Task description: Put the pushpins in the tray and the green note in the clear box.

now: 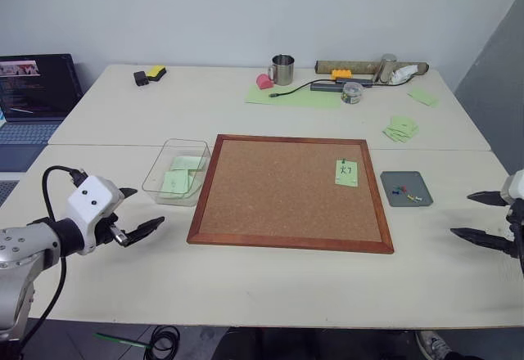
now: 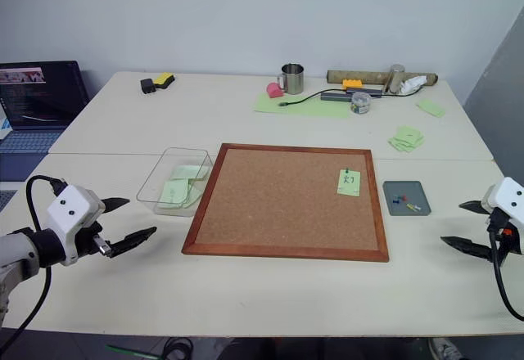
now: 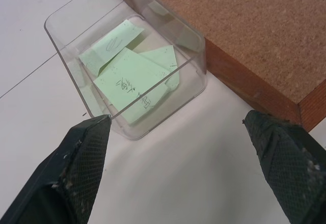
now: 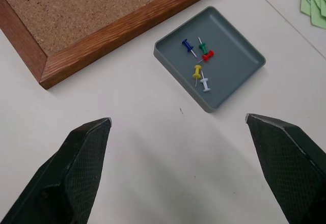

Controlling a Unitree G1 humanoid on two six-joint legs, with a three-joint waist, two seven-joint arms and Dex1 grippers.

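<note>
The green note's lower edge is lying flat against the cork, so I should expect pushpins to be holding it there as well as at its top.
The green note (image 1: 346, 173) with black marks lies on the corkboard (image 1: 278, 192) near its right edge, a small pin head at its top. Right of the board sits the dark-grey tray (image 4: 239, 61) with several pushpins (image 4: 197, 71) in it: blue, green, red, yellow, white. The clear box (image 1: 157, 182) stands against the board's left edge and holds several pale-green notes (image 3: 135, 84). My left gripper (image 1: 149, 205) hovers open just in front of the box. My right gripper (image 1: 460, 214) hovers open in front and to the right of the tray. Both are empty.
At the back of the table stand a metal mug (image 1: 282, 69), a pink object (image 1: 264, 81), a large green sheet (image 1: 295, 96) with a cable, and a log-like roll (image 1: 368, 67). Loose green notes (image 1: 401, 128) lie back right. A laptop (image 1: 37, 90) sits far left.
</note>
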